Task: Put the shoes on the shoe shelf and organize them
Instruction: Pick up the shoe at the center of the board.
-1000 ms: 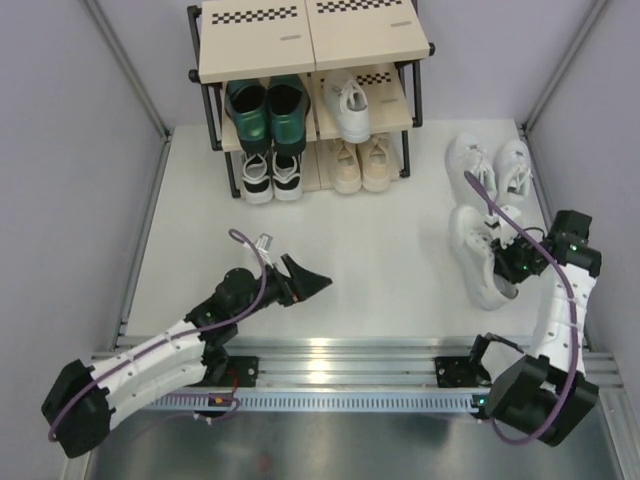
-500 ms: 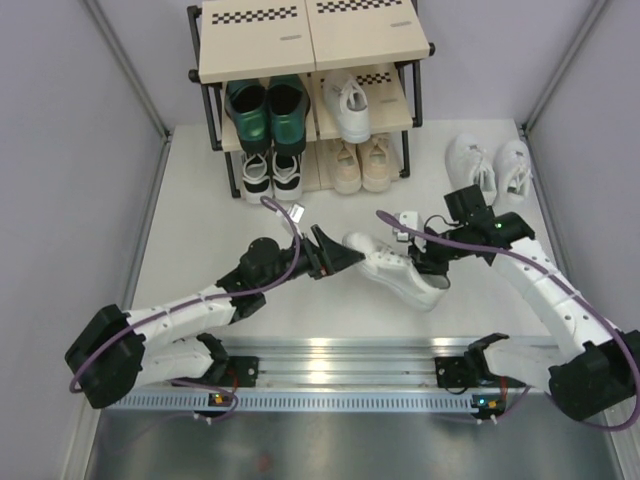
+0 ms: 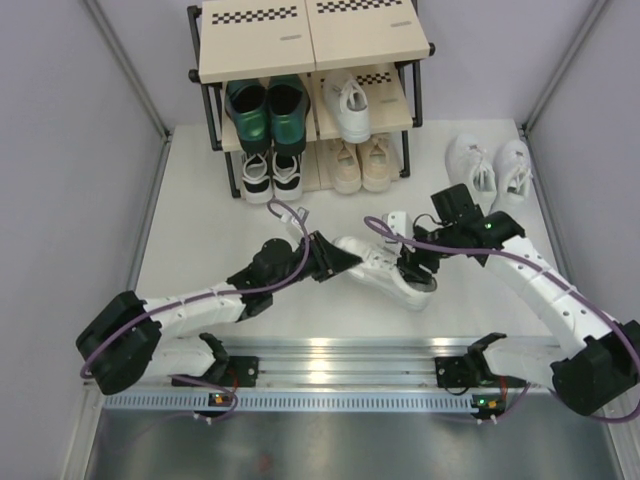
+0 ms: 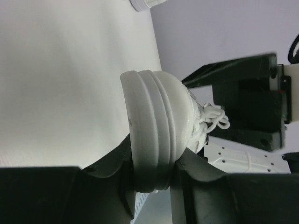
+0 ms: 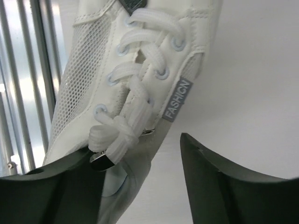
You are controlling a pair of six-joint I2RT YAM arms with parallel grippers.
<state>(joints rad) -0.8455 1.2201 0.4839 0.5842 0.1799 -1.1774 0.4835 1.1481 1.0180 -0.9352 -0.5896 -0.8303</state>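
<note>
My right gripper should take the sneaker's heel (image 3: 424,287) and carry the sneaker, because my left gripper holds the white sneaker's toe (image 3: 352,249), the end that has to go into the shelf first.
A white sneaker (image 3: 385,268) hangs low over the floor at the centre, between both arms. My left gripper (image 3: 338,259) is shut on its toe; in the left wrist view the black fingers (image 4: 112,163) press the sole and upper of the white sneaker (image 4: 159,116). My right gripper (image 3: 414,272) is at the heel end, open: one finger sits inside the mouth of the sneaker (image 5: 135,70), the other (image 5: 219,172) stands clear of its side. The shoe shelf (image 3: 300,45) at the back holds dark green heeled shoes (image 3: 265,112), one white sneaker (image 3: 350,108), black-and-white sneakers (image 3: 270,176) and beige sneakers (image 3: 362,164).
A pair of white sneakers (image 3: 490,165) lies on the floor at the right, near the right wall. Grey walls close in both sides. A metal rail (image 3: 340,360) runs along the near edge by the arm bases.
The right arm carried the white sneaker from the right side to the centre. The left gripper reached in and shut on its toe, and the right jaws have opened.
</note>
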